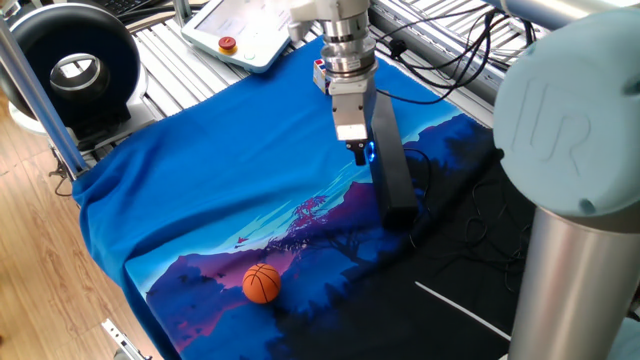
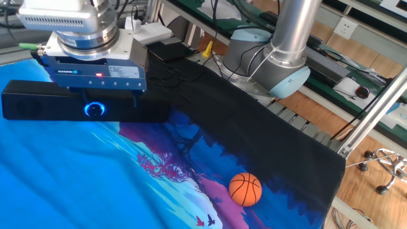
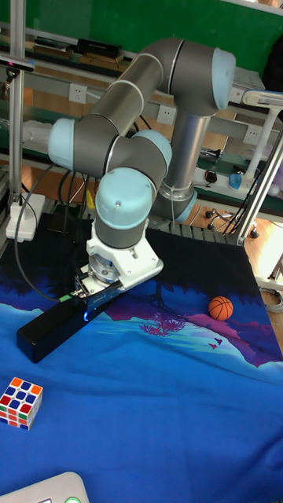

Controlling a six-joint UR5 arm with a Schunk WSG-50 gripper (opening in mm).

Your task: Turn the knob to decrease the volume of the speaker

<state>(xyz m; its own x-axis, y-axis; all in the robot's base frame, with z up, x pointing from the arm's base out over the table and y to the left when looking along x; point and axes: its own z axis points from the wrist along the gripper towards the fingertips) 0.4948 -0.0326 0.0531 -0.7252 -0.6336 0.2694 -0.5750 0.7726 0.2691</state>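
Note:
My gripper will turn the knob and the speaker should stay in place, because the long black speaker (image 1: pixel 394 175) lies along its whole length on the blue cloth (image 1: pixel 386 217).
The speaker (image 1: pixel 390 170) is a long black bar lying on the blue cloth; it also shows in the other fixed view (image 2: pixel 38 107) and the tall view (image 3: pixel 55 330). Its knob (image 2: pixel 95 109) glows blue on the front face, and the glow shows too in one fixed view (image 1: pixel 370 152) and the tall view (image 3: pixel 85 316). My gripper (image 2: pixel 105 97) hangs just above and in front of the knob, fingers (image 2: pixel 135 94) spread apart and holding nothing. In one fixed view my gripper (image 1: pixel 360 152) sits right against the speaker's side at the glow.
An orange ball (image 1: pixel 262 283) lies on the cloth near the front. A Rubik's cube (image 3: pixel 21 402) sits on the cloth's corner. A round black ring-shaped device (image 1: pixel 75 70) and a teach pendant (image 1: pixel 240 35) stand beyond the cloth. Cables trail behind the speaker.

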